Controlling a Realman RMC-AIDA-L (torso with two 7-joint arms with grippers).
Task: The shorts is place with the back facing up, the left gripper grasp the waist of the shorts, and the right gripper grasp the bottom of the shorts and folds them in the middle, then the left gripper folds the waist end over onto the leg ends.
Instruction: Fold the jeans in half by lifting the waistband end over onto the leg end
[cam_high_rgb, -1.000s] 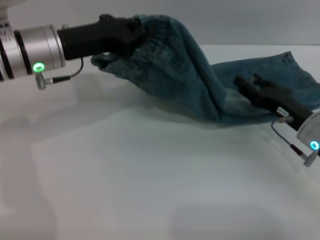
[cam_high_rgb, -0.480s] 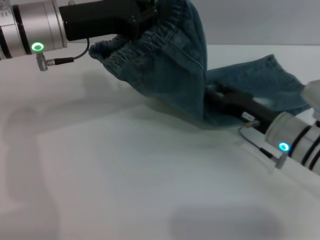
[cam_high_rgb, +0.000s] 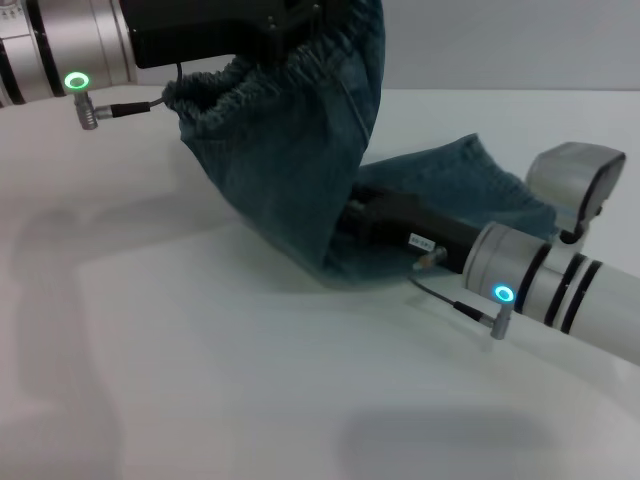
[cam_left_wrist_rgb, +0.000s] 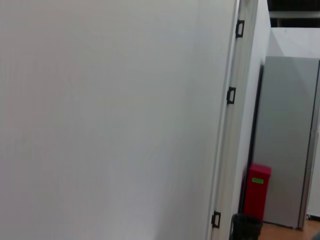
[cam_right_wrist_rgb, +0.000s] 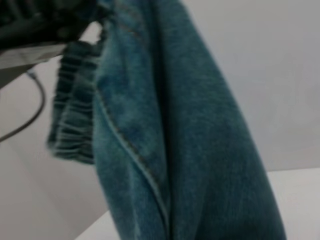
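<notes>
My right gripper is in the bend of the shorts (cam_high_rgb: 345, 232). It should move back out past the leg part (cam_high_rgb: 490, 190) before my left gripper lays the waist over.
The blue-green denim shorts (cam_high_rgb: 290, 170) hang from my left gripper (cam_high_rgb: 300, 25), which is shut on the ruffled elastic waist (cam_high_rgb: 240, 90) high at the top of the head view. From there the cloth drops to the table and bends back towards the right, where the leg part (cam_high_rgb: 470, 175) lies flat. My right gripper (cam_high_rgb: 365, 215) reaches into that bend low over the table, its tip covered by denim. The right wrist view is filled by the hanging shorts (cam_right_wrist_rgb: 190, 140) and their waistband (cam_right_wrist_rgb: 75, 115). The leg hems are at the right end of the cloth on the table.
The white table (cam_high_rgb: 200, 350) spreads in front of the shorts. My right arm's silver wrist (cam_high_rgb: 530, 280) lies low across the table at the right. The left wrist view looks away at a white wall (cam_left_wrist_rgb: 100, 120) and a red bin (cam_left_wrist_rgb: 257, 197).
My left gripper has carried the waist higher and to the right. The right arm has slid left along the table under the hanging denim, and the shorts have bunched leftward.
</notes>
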